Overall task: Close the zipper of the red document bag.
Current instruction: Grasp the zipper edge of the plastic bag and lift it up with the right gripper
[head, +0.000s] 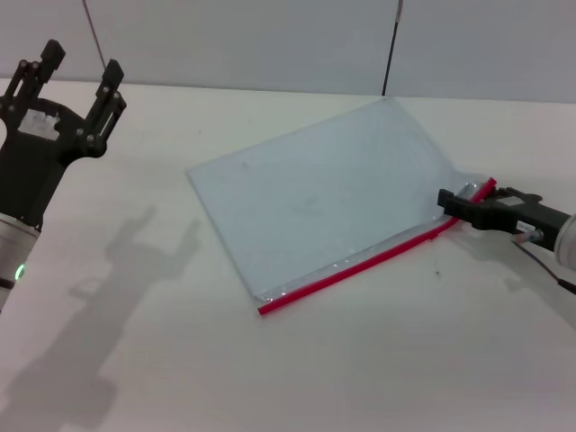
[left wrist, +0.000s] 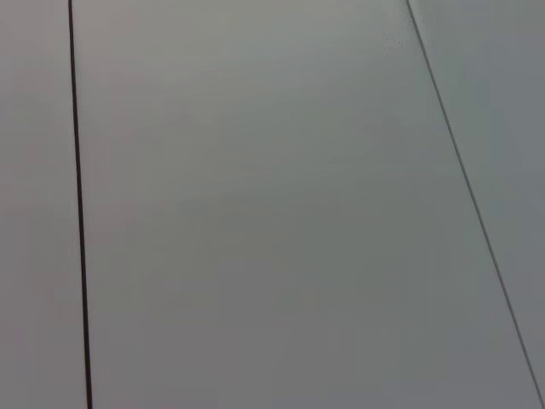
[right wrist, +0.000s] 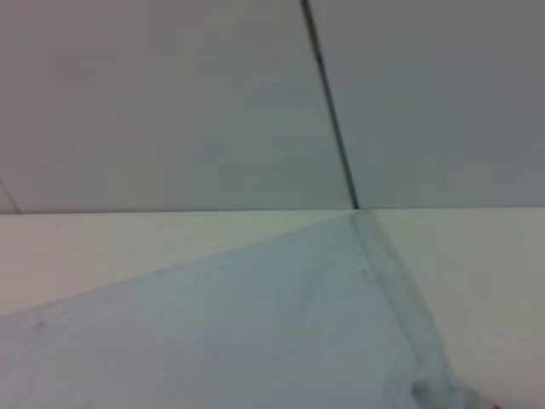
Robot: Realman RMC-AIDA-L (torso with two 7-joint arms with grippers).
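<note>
The red strip (head: 351, 272) already bends (head: 439, 231) next to my right gripper. It will curve up and bring the pouch along when I lift the strip's end.
The red document bag (head: 315, 198) lies flat on the white table (head: 270, 378), a pale translucent pouch turned at an angle. Its zipper (head: 360, 266) is a thin red strip along the long edge nearest me. My right gripper (head: 450, 203) lies low over the table at the zipper's right end, with its black fingers closed together on the strip there. My left gripper (head: 81, 65) hangs raised at the far left, open and holding nothing, well away from the bag. The right wrist view shows the bag's pale surface (right wrist: 255, 332) close up.
A grey wall (head: 270, 36) with dark vertical seams stands behind the table's far edge. The left wrist view shows only that wall (left wrist: 255, 213). A thin cable (head: 540, 261) trails from my right wrist over the table.
</note>
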